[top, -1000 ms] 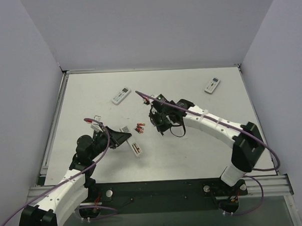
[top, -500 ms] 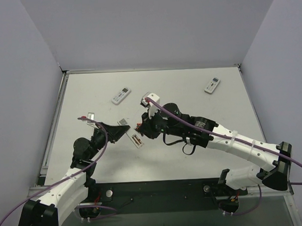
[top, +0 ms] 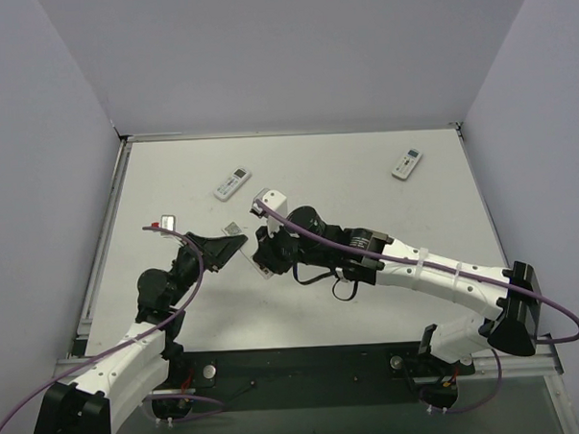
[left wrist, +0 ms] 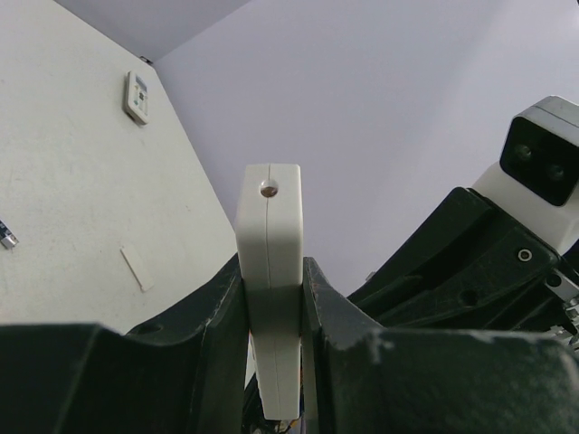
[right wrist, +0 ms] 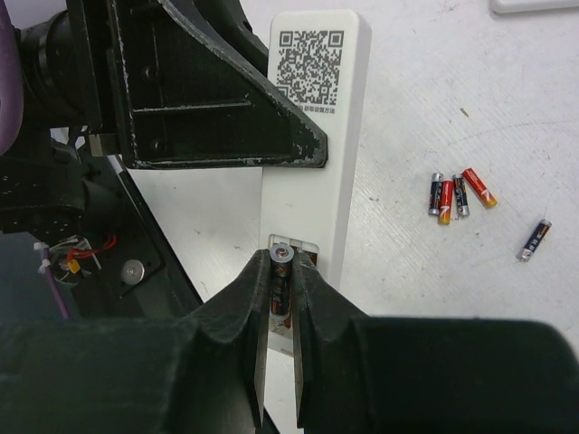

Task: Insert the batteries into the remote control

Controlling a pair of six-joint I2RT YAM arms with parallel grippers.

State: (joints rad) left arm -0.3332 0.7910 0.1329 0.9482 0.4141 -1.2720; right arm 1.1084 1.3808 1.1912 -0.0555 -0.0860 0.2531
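The battery's end [right wrist: 282, 254] nearest the QR label sticks up from the battery bay, so I should open my right gripper, turn it and press that end down.
My left gripper [left wrist: 271, 282] is shut on a white remote control [left wrist: 269, 208] and holds it edge-up above the table. In the right wrist view the remote's back [right wrist: 312, 136] shows a QR label and an open battery bay at its lower end. My right gripper [right wrist: 283, 282] is shut on one black battery [right wrist: 282, 257] and holds it end-up right at that bay. Several loose batteries [right wrist: 457, 194] lie on the table to the right, and one more [right wrist: 534, 240] lies apart. In the top view both grippers meet at the remote [top: 261, 269].
Two other white remotes lie at the back, one on the left [top: 232, 183] and one on the right [top: 406, 164]. A small flat white cover [left wrist: 137, 268] lies on the table. The right wrist's camera housing [left wrist: 543, 163] is close beside the held remote.
My right arm has swung left and down from the table's middle, bringing its gripper onto the remote's battery bay. My left gripper has lifted and turned the remote toward it.
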